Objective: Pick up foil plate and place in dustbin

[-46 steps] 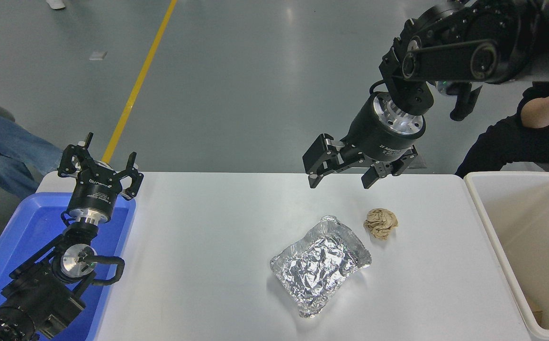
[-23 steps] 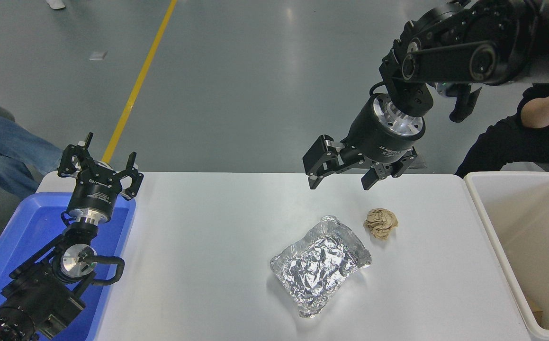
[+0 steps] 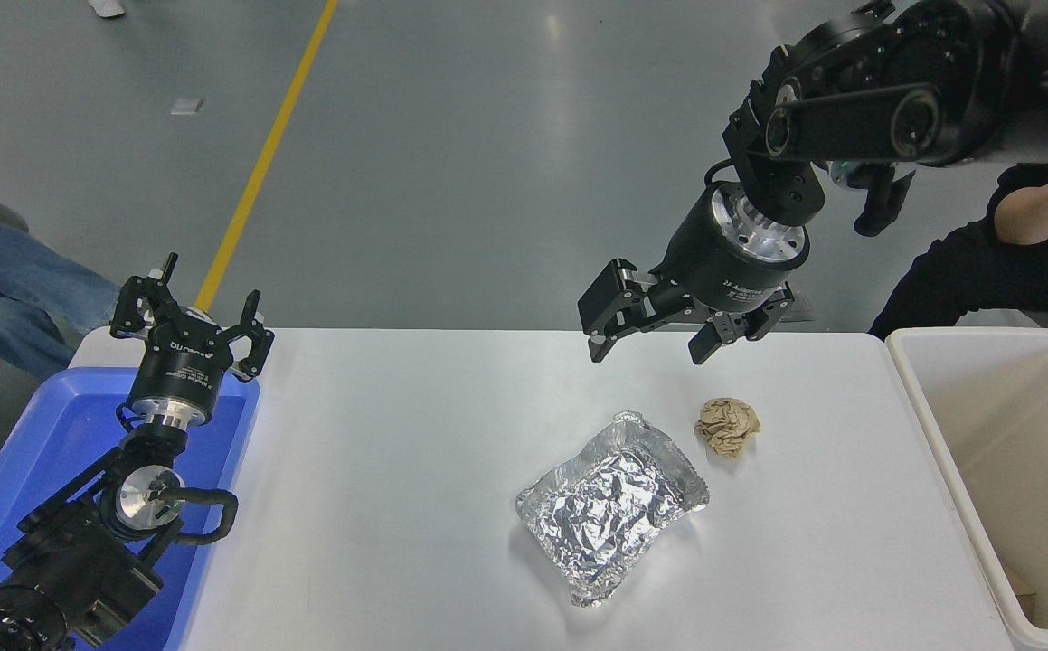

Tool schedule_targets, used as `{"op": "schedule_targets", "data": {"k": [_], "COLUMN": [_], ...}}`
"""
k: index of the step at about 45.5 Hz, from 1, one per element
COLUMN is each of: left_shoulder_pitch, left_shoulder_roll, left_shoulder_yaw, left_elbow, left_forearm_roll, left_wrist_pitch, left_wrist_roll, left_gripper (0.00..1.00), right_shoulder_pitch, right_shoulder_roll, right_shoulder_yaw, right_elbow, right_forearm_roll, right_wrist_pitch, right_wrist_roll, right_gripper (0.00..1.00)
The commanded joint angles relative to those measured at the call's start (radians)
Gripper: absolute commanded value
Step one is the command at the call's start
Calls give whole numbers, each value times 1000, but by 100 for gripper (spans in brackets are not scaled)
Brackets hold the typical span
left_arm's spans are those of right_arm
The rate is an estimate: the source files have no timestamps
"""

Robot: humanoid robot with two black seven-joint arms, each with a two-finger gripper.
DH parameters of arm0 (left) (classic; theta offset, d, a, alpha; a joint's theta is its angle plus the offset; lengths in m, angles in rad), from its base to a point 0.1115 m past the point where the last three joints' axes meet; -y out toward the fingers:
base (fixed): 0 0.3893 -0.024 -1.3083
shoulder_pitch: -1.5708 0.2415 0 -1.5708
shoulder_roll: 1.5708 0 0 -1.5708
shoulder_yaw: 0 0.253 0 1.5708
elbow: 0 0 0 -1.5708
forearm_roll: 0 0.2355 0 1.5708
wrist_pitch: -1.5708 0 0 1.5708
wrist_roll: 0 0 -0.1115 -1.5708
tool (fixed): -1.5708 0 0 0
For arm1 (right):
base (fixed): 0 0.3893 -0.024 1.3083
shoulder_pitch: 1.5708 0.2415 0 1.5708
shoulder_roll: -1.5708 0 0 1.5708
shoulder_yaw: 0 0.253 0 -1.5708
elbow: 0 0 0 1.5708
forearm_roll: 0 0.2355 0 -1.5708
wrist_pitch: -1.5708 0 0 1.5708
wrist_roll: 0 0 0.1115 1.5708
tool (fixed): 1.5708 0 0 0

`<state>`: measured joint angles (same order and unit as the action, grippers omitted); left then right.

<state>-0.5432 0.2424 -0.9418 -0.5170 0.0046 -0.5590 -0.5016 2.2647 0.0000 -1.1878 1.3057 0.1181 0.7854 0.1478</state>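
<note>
My gripper will lift the edge of the foil plate, and the plate will stay spread and stick out sideways, because the crinkled foil is light and stiff enough to hold its shape.
The foil plate, flat, crinkled and silver, lies on the white table right of centre. My right gripper hangs open in the air above the table's far edge, beyond the plate and apart from it, with nothing between its fingers. The off-white dustbin stands at the table's right end, its inside partly in view. My left gripper is parked open at the lower left, over the blue tub.
A crumpled tan paper ball lies just beyond the plate's right corner. A blue tub stands at the left end. A person in black sits at the far right; jeans-clad legs show at the left.
My right arm has shifted very slightly; the gripper stays open at nearly the same spot. The plate, the paper ball and the left arm have not moved.
</note>
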Motion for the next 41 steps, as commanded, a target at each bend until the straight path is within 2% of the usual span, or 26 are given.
{"op": "schedule_targets", "data": {"k": [1,41], "left_shoulder_pitch": [-1,-1], "left_shoulder_roll": [0,0], "left_shoulder_yaw": [0,0], "left_elbow": [0,0], "left_forearm_roll": [0,0], "left_wrist_pitch": [-1,-1], "left_wrist_roll": [0,0], "left_gripper": [98,98], "right_shoulder_pitch": [-8,-4], "right_shoulder_roll": [0,0], "right_shoulder_yaw": [-3,-13], "right_elbow": [-11,-31], "right_forearm_roll": [0,0], "right_wrist_pitch": [0,0], "right_wrist_roll": [1,2], "right_gripper": [100,100]}}
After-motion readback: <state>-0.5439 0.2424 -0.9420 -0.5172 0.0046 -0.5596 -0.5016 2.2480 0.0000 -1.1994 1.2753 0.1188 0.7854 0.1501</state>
